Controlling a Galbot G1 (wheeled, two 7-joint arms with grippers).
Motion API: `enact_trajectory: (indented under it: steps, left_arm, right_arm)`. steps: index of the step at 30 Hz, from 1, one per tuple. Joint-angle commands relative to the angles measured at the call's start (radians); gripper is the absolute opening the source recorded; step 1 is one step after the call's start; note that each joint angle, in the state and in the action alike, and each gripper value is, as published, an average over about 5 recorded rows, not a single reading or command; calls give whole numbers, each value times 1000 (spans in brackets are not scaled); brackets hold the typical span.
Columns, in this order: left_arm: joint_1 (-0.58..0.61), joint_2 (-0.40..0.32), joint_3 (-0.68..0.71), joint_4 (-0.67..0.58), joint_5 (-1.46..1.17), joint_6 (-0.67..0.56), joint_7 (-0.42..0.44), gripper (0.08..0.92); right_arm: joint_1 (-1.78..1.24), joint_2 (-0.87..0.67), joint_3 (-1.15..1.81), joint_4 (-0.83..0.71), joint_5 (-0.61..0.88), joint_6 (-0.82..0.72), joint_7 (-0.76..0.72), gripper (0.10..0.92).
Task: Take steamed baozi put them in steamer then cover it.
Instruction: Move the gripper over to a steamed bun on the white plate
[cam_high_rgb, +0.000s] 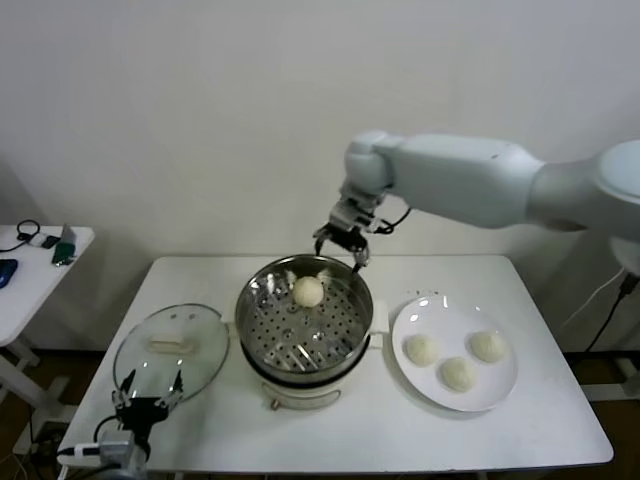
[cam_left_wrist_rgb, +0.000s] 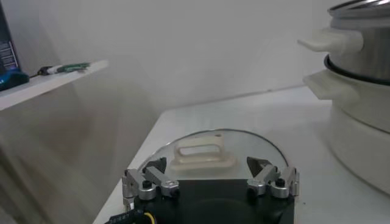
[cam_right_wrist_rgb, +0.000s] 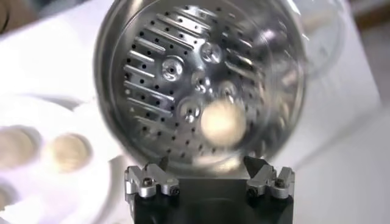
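Note:
My gripper is going to lift the baozi (cam_high_rgb: 422, 350) nearest the steamer. It will come away by itself, because white plate shows (cam_high_rgb: 441, 362) between the baozi.
One baozi (cam_high_rgb: 308, 291) lies in the steel steamer (cam_high_rgb: 262, 330) toward its far side; it also shows in the right wrist view (cam_right_wrist_rgb: 223, 122). My right gripper (cam_high_rgb: 341, 246) is open and empty, hovering just above the steamer's far rim. Three baozi (cam_high_rgb: 457, 373) rest on the white plate (cam_high_rgb: 425, 305) to the right. The glass cover (cam_high_rgb: 205, 340) with its cream handle (cam_high_rgb: 166, 345) lies flat on the table left of the steamer. My left gripper (cam_high_rgb: 147, 405) is open and empty at the cover's near edge, the handle (cam_left_wrist_rgb: 201, 150) just ahead of it.
A small side table (cam_high_rgb: 25, 270) with a few items stands at the far left. The steamer's white cooker base (cam_left_wrist_rgb: 359, 131) rises close beside the cover. The table's front edge (cam_high_rgb: 340, 467) runs just past the plate.

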Motion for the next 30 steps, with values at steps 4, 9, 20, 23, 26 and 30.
enact_trajectory:
  steps: [4,9,20,23,26,30]
  left_arm:
    - [-9,1,1,-3,-9,-3,1,823]
    - [-12,1,3,-1,-16,-5,1,823]
    - [-10,-4,-1,-1,-18,-8,1,823]
    - [-8,-8,-2,-2,-16,-9,1,823]
    - [-4,-11,-2,-3,-15,-12,1,823]
    - [1,-12,-2,-2,-14,-17,-1,823]
  right_arm:
    - [185,-367,-247,275,274,-390,61,823]
    - [33,-486,-216,365,188,-475,159,823]
    - [-289,-441,-13,311,62,-568,258,823]
    - [-332,-413,8,283,29,-570,260,823]
    - [-366,-393,24,251,-2,-564,255,823]
    - [-410,-363,49,200,-41,-548,250,823]
